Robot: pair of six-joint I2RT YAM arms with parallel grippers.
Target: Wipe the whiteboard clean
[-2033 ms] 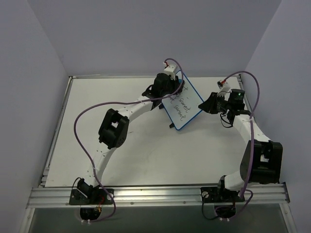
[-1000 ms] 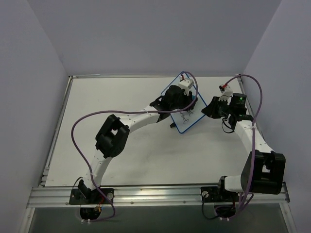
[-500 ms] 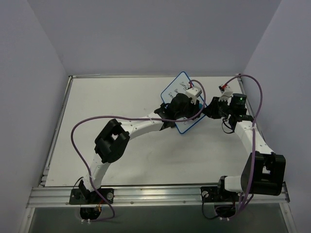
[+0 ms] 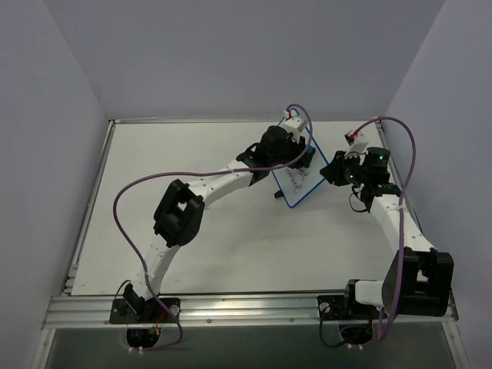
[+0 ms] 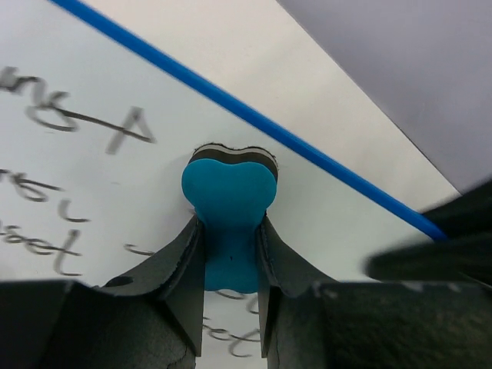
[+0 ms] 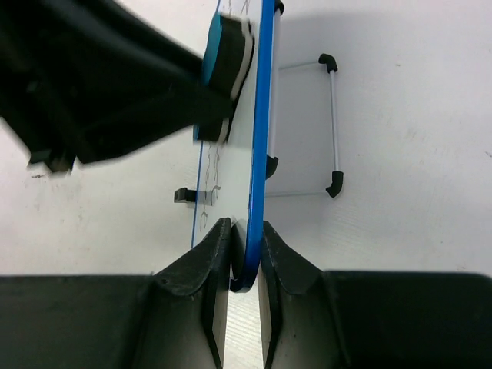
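I should lift my left gripper clear and wipe from the board's far corner [image 4: 286,116], as the eraser presses near the upper blue edge [image 5: 270,127], black words still beside it.
The whiteboard [image 4: 298,181], white with a blue frame and black handwriting, stands tilted at the table's back right. My left gripper [image 4: 296,154] is shut on a blue bone-shaped eraser [image 5: 229,207] and presses it against the board's face near the upper blue edge [image 5: 254,118]. Black words [image 5: 69,127] show to the eraser's left and below it. My right gripper [image 4: 332,172] is shut on the board's blue corner [image 6: 247,265]. In the right wrist view the eraser [image 6: 227,58] shows edge-on against the board, under the dark left gripper.
The board's wire stand with black feet [image 6: 332,123] rests on the white table [image 4: 215,231] behind the board. Grey walls close the back and both sides. A metal rail [image 4: 246,311] runs along the near edge by the arm bases.
The left gripper with the eraser swept right and down across the board, then moved back up a little. The board shifted and turned slightly; the right gripper kept its hold.
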